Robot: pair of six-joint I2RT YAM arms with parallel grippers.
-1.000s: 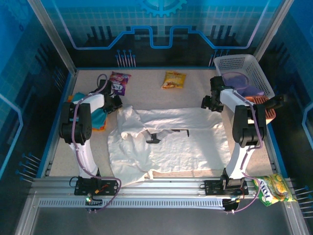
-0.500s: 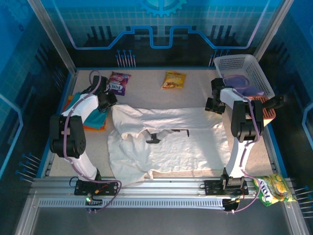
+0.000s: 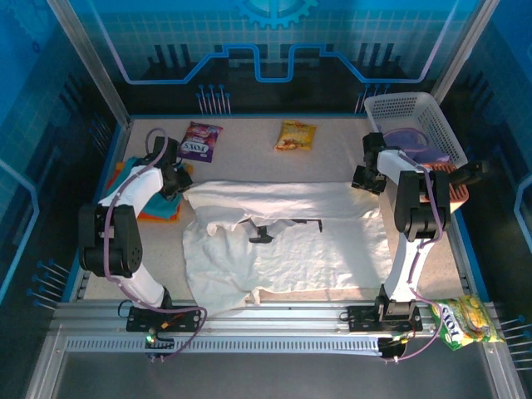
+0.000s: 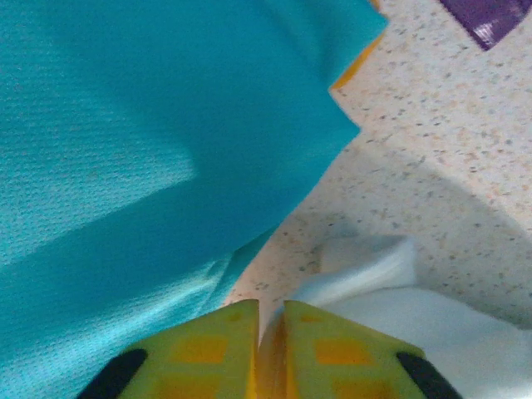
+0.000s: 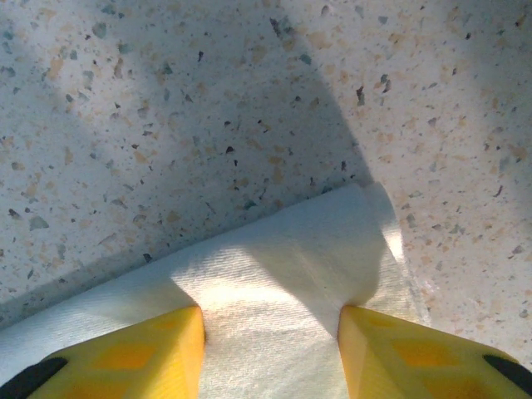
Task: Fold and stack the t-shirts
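Observation:
Next, my left gripper smooths out the crumpled cloth (image 3: 247, 222) there before my grippers fold any further, because the white t-shirt (image 3: 223, 225) lies bunched near its dark print.
The large white t-shirt (image 3: 291, 241) lies spread across the middle of the table, with a dark neck label (image 3: 262, 235) near its centre. My left gripper (image 3: 172, 172) is at its far left corner. In the left wrist view the left gripper (image 4: 270, 306) has its jaws almost together, with a thin edge of the white t-shirt (image 4: 416, 324) in the slit. Beside it lies the folded teal t-shirt (image 4: 150, 150) on the orange one (image 4: 353, 71). My right gripper (image 5: 270, 312) stands open, its fingers astride the far right corner of the white t-shirt (image 5: 283, 283).
A white basket (image 3: 416, 125) holding purple items stands at the back right. A purple packet (image 3: 200, 140) and a yellow packet (image 3: 296, 135) lie along the far edge. Another yellow-green packet (image 3: 465, 322) rests on the front right rail. The teal and orange stack (image 3: 166, 204) sits at the left.
My left gripper has moved left with the shirt's far left corner, pulling the far edge straighter. The right gripper has shifted slightly along the far right corner.

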